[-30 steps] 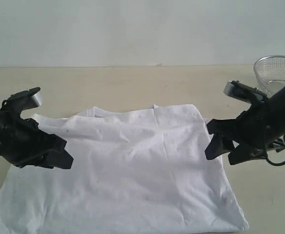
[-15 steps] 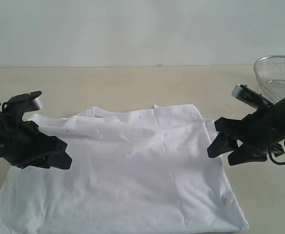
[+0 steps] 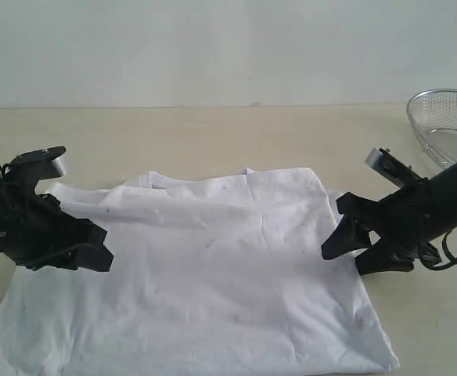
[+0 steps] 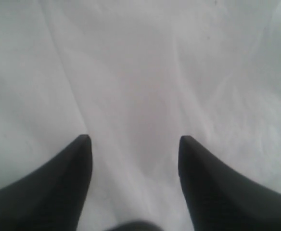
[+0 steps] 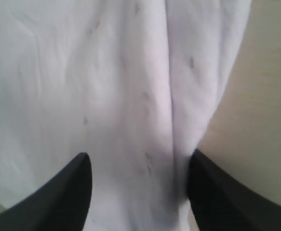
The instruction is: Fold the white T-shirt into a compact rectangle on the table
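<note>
My left gripper is hovering over flat cloth where the fold has to land, so it should move back while my right gripper folds the T-shirt's side edge over across the T-shirt.
The white T-shirt lies spread flat on the table, plain side up, with light creases. My left gripper hovers low over the shirt's left side. Its fingers are spread, and only smooth white cloth shows between them in the left wrist view. My right gripper is down at the shirt's right edge, open. In the right wrist view the shirt's side fold runs between the fingers, and one fingertip sits just at the hem beside bare table.
A round silver wire-mesh basket stands at the back right, behind the right arm. A pale wall rises behind the table's far edge. The shirt's lower hem reaches the near edge of the exterior view.
The right gripper has come down and slightly inward onto the shirt's right edge. The left gripper has drifted a little leftward and stays open.
</note>
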Robot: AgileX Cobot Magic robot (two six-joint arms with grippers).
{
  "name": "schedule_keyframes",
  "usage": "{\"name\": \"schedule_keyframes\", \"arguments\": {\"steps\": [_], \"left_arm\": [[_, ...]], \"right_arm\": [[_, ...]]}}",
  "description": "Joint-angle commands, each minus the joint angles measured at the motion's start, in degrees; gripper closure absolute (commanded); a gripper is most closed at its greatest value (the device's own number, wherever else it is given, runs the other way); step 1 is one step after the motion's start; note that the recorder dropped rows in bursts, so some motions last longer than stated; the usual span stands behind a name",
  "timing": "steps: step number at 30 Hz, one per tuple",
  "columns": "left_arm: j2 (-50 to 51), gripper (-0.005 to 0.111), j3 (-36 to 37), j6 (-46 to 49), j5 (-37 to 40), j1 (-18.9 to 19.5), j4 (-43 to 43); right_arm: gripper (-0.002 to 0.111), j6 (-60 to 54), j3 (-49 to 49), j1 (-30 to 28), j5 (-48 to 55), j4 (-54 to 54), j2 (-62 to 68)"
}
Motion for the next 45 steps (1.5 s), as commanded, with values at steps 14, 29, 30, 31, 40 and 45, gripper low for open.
{"name": "schedule_keyframes", "arguments": {"steps": [14,29,30,31,40,45], "left_arm": [[8.21,0.055,-0.21,-5.47,-4.34,-0.06,6.16],[9.7,0.055,-0.21,-5.47,-5.17,-0.06,6.16],[9.7,0.055,-0.21,-5.47,-5.17,-0.06,6.16],[9.7,0.055,-0.21,-5.47,-5.17,-0.06,6.16],[9.68,0.055,-0.21,-5.47,-5.17,-0.06,6.59],[9.68,0.055,-0.21,-5.47,-4.94,-0.06,6.56]], "right_arm": [[0.053,-4.02,0.04,0.23,3.48,4.88,2.39],[0.067,-5.29,0.04,6.19,-1.96,5.35,5.75],[0.075,-5.29,0.04,6.19,-2.38,5.35,5.75],[0.085,-5.29,0.04,6.19,-2.88,5.35,5.75],[0.108,-4.89,0.04,6.08,-4.0,4.58,4.42],[0.108,-2.64,0.15,4.05,-2.78,2.2,1.49]]}}
